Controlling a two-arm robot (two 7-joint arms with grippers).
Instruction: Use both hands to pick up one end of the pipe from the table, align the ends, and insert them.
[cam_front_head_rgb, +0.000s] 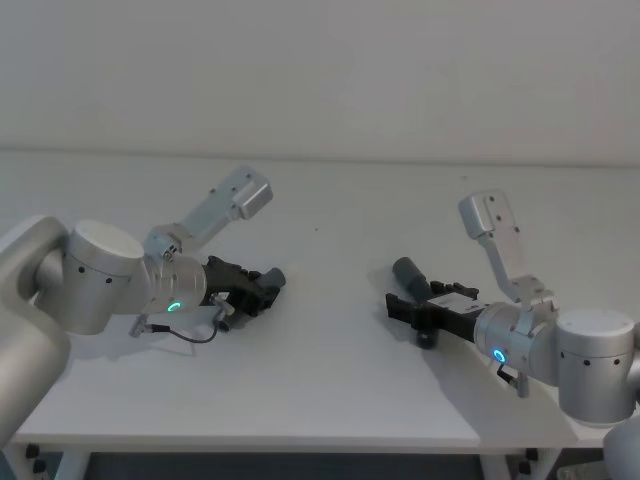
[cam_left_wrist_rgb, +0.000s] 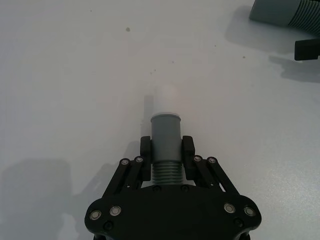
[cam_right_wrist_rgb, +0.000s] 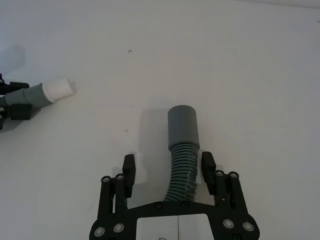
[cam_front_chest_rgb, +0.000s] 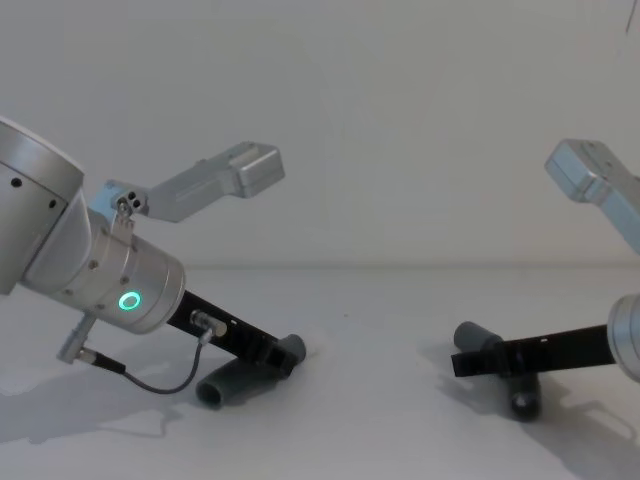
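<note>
The closely ringed ribs (cam_right_wrist_rgb: 183, 171) are curving behind the plain grey cuff (cam_right_wrist_rgb: 183, 127), so I expect the cuff to tilt at the ribs when I push the white tip in.
On the white table (cam_front_head_rgb: 330, 390) lie two grey pipe pieces. My left gripper (cam_left_wrist_rgb: 166, 150) is shut on the left pipe piece (cam_left_wrist_rgb: 165, 134) where its ribs meet the smooth cuff, and the white tip (cam_left_wrist_rgb: 165, 100) points forward. In the head view this gripper (cam_front_head_rgb: 262, 287) sits low at the table's left. My right gripper (cam_right_wrist_rgb: 168, 167) stands open astride the ribbed part of the right pipe piece (cam_right_wrist_rgb: 183, 135), with a gap on both sides. The right piece's plain grey cuff (cam_front_head_rgb: 409, 272) points toward the table's middle. From the chest view, both pieces (cam_front_chest_rgb: 235, 382) (cam_front_chest_rgb: 470, 338) lie low on the table.
A bare stretch of table (cam_front_head_rgb: 335, 300) separates the two pieces. A grey cable (cam_front_chest_rgb: 150, 380) loops under the left wrist. The table's front edge (cam_front_head_rgb: 250, 440) runs close below both arms. A white wall stands behind.
</note>
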